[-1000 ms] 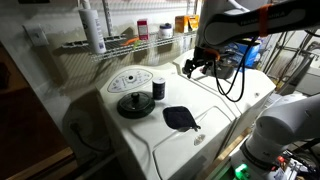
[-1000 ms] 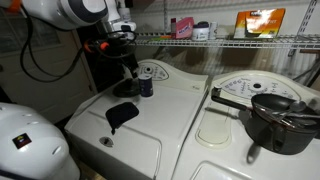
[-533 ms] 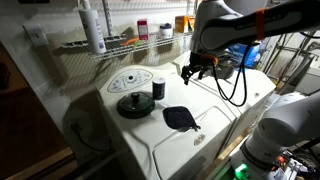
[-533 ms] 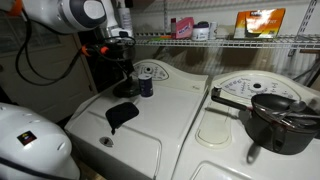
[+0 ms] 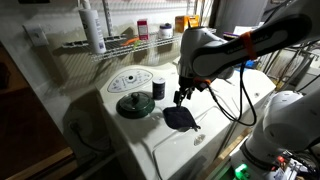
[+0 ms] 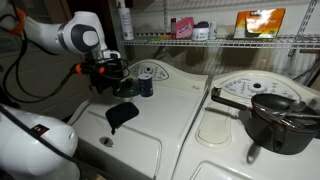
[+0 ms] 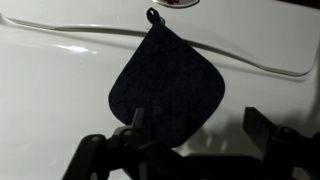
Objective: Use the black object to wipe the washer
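The black object [image 7: 165, 85] is lying flat and clear, and its near corner [image 7: 177, 138] is in the gap between my open fingers. My gripper should keep going down until my fingers pinch it.
The black object [image 5: 180, 118] is a flat, floppy, rounded-square pad lying on the white washer [image 5: 215, 125]. It also shows in an exterior view [image 6: 122, 114] and fills the middle of the wrist view [image 7: 168, 85], with a small loop at its far corner. My gripper [image 5: 179, 98] hangs just above the pad's edge, also seen in an exterior view [image 6: 110, 84]. In the wrist view its two fingers [image 7: 200, 130] stand apart, open and empty, with one finger over the pad's near corner.
A round black dish [image 5: 133, 104] and a small black upright cylinder [image 5: 158, 88] stand on the washer near the dial panel [image 5: 132, 80]. A wire shelf [image 5: 120, 45] with bottles runs behind. A second appliance carries a black pot [image 6: 278, 118].
My gripper has come down and moved across from beside the shelf to just above the black pad. The pad has not moved.
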